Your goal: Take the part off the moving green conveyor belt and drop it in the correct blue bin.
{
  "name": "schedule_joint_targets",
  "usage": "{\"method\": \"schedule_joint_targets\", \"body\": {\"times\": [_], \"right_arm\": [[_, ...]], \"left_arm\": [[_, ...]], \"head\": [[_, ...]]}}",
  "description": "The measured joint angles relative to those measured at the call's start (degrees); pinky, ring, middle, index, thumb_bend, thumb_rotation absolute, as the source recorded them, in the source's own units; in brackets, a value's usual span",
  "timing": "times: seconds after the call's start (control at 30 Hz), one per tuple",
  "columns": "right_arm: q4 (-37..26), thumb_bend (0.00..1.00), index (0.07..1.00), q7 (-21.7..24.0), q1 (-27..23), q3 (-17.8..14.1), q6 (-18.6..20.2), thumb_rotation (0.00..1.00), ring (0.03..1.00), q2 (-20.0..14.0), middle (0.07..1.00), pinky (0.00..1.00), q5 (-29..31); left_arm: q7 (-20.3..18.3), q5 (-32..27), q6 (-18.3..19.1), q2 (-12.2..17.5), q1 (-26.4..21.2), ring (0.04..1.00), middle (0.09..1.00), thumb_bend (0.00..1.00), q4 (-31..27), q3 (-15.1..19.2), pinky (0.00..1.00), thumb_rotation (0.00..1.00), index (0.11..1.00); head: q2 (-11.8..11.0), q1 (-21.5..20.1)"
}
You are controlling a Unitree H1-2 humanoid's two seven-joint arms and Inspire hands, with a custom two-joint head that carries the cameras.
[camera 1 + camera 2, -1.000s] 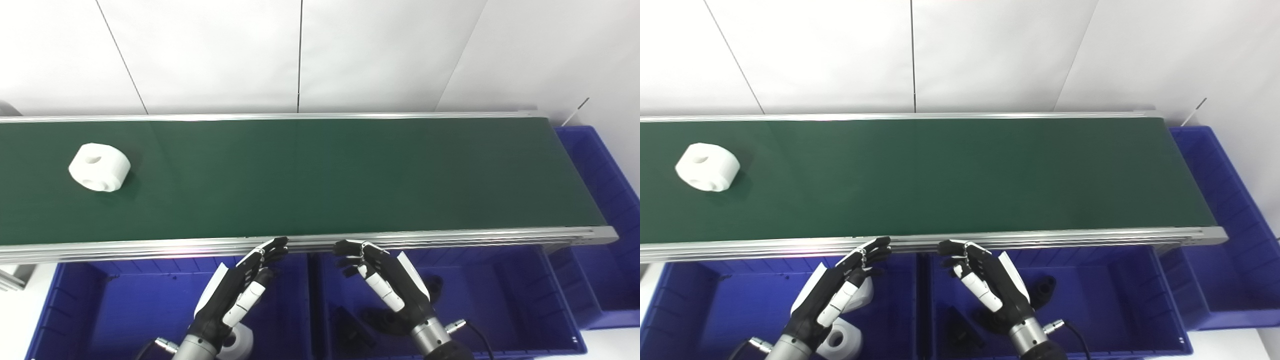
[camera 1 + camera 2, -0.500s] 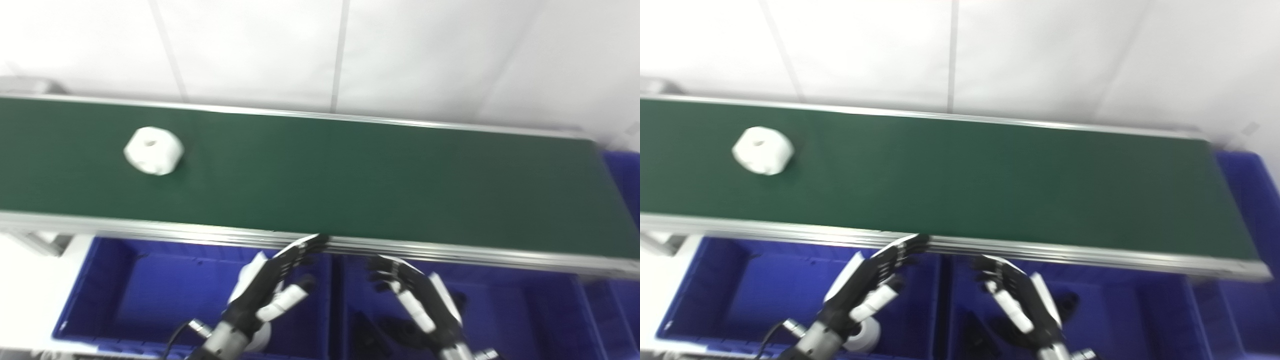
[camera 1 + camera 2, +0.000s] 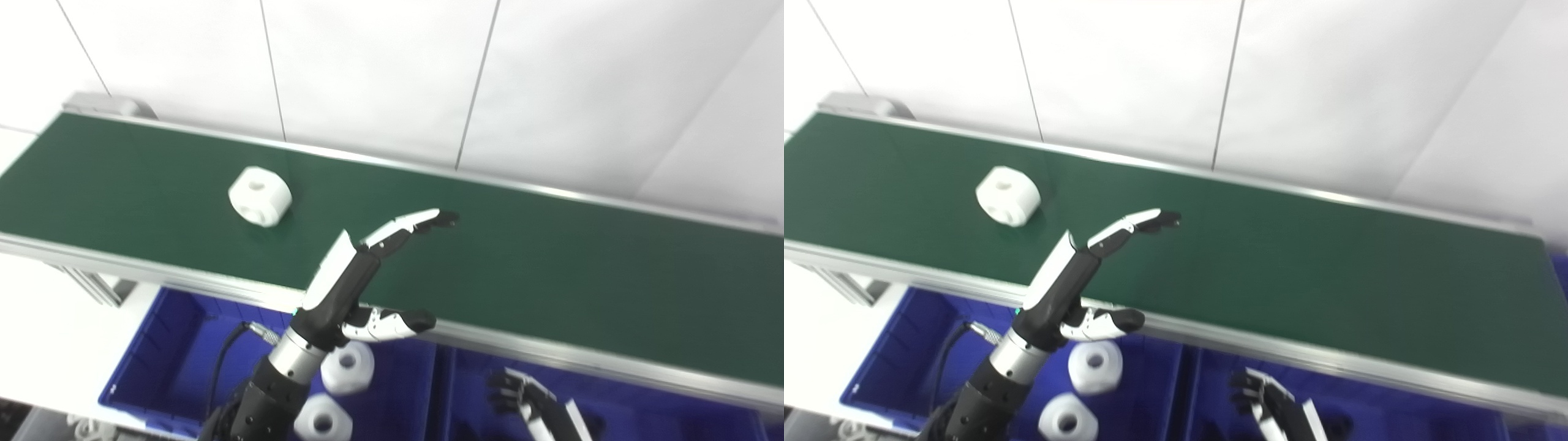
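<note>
The white round part [image 3: 260, 195] shows flat sides cut into the part's round sides [image 3: 257, 216], so I expect it to tip over and settle near the other parts when I drop it.
A white round part [image 3: 260, 196] with a hole in its top lies on the green conveyor belt [image 3: 551, 269], left of centre. My left hand [image 3: 367, 269] is raised above the belt's near side, open, fingers stretched over the belt and thumb spread below; it is to the right of the part and apart from it. My right hand [image 3: 539, 407] hangs low over the blue bin at the bottom right, fingers curled and holding nothing. In the right eye view the part [image 3: 1007, 196] and left hand [image 3: 1084, 275] show the same way.
A blue bin [image 3: 177, 349] below the belt's near rail holds two white parts [image 3: 347, 366]. A second blue bin [image 3: 1206, 392] adjoins it on the right. An aluminium rail [image 3: 551, 355] edges the belt. White wall panels stand behind.
The camera has swung left and tilted. My left hand has risen from the bin up over the belt and spread open. The white part has travelled rightward. My right hand stays low.
</note>
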Motion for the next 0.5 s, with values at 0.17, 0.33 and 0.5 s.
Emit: {"method": "schedule_joint_targets", "body": {"times": [0.17,0.33,0.5], "right_arm": [[1.21,0.74,0.704,-0.01,-0.54,-0.09,-0.09,0.92,0.677,0.35,0.715,0.62,0.02],[1.65,0.74,0.704,-0.03,-0.66,-0.13,-0.11,0.91,0.675,0.51,0.714,0.61,0.01],[3.18,0.71,0.695,-0.21,-0.97,-0.33,-0.18,0.91,0.669,0.53,0.709,0.60,-0.06]], "left_arm": [[1.17,7.10,0.21,2.41,-5.91,0.860,0.857,0.72,2.51,2.97,0.76,0.58,0.848],[2.26,15.58,1.16,5.08,-10.08,0.875,0.876,0.81,7.18,3.96,0.75,0.42,0.848],[3.66,22.43,3.45,6.62,-14.13,0.870,0.883,0.85,11.85,3.81,0.74,0.38,0.847]], "head": [[-1.50,-0.18],[-3.17,0.53],[-5.18,1.14]]}}
